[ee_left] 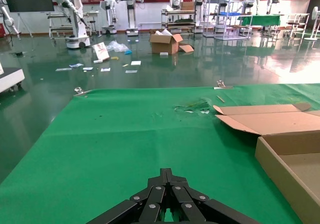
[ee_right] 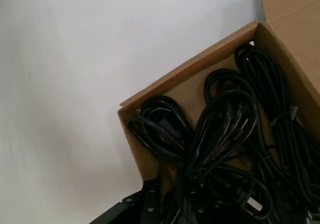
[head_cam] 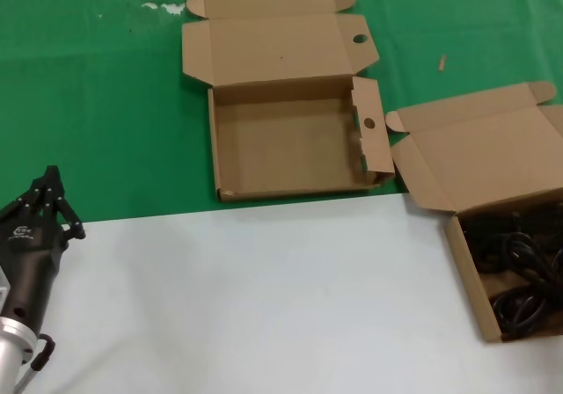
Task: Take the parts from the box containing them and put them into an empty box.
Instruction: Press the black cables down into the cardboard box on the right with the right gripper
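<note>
My right gripper's fingers are crowding the cord box's side [ee_right: 140,160] and are too narrow for the middle cord's bundle. Next, I lift them, open them wide and straddle that bundle [ee_right: 207,149].
The empty box [head_cam: 290,143], shallow brown cardboard with round holes in its lid flap and side flap, lies open at the middle back; its edge shows in the left wrist view [ee_left: 285,159]. The box containing the parts [head_cam: 466,271] lies open at the right edge, with several black coiled cords [head_cam: 519,271] inside. In the right wrist view my right gripper [ee_right: 172,189] is low over the cords [ee_right: 225,119], just inside the box's corner wall [ee_right: 190,79], its tips lost among the black cable. It is out of the head view. My left gripper [head_cam: 50,183] is shut and empty at the near left [ee_left: 166,173].
The far half of the table is covered in green cloth [head_cam: 106,104], the near half is white [head_cam: 246,306]. The cord box's lid [head_cam: 484,148] stands open towards the empty box. White scraps [head_cam: 163,7] and a small stick [head_cam: 442,62] lie on the cloth.
</note>
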You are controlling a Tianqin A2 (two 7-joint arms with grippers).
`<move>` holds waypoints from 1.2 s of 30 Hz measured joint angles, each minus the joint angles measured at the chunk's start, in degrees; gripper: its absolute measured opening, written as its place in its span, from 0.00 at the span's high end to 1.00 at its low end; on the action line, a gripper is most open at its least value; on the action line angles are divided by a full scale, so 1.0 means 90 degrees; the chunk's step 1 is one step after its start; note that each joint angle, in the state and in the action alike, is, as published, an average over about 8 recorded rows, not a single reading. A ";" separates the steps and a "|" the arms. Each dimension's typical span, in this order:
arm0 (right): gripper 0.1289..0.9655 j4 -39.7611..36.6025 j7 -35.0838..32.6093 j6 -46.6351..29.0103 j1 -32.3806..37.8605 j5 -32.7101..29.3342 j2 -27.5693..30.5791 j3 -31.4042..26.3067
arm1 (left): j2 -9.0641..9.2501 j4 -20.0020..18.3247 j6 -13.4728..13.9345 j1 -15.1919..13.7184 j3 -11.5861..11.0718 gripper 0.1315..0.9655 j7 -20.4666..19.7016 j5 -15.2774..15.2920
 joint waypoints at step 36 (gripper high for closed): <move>0.97 -0.0002 -0.0129 -0.0045 0.0976 0.0345 -0.0126 -0.0445 | 0.0000 0.0000 0.0000 0.0000 0.0000 0.99 0.0000 0.0000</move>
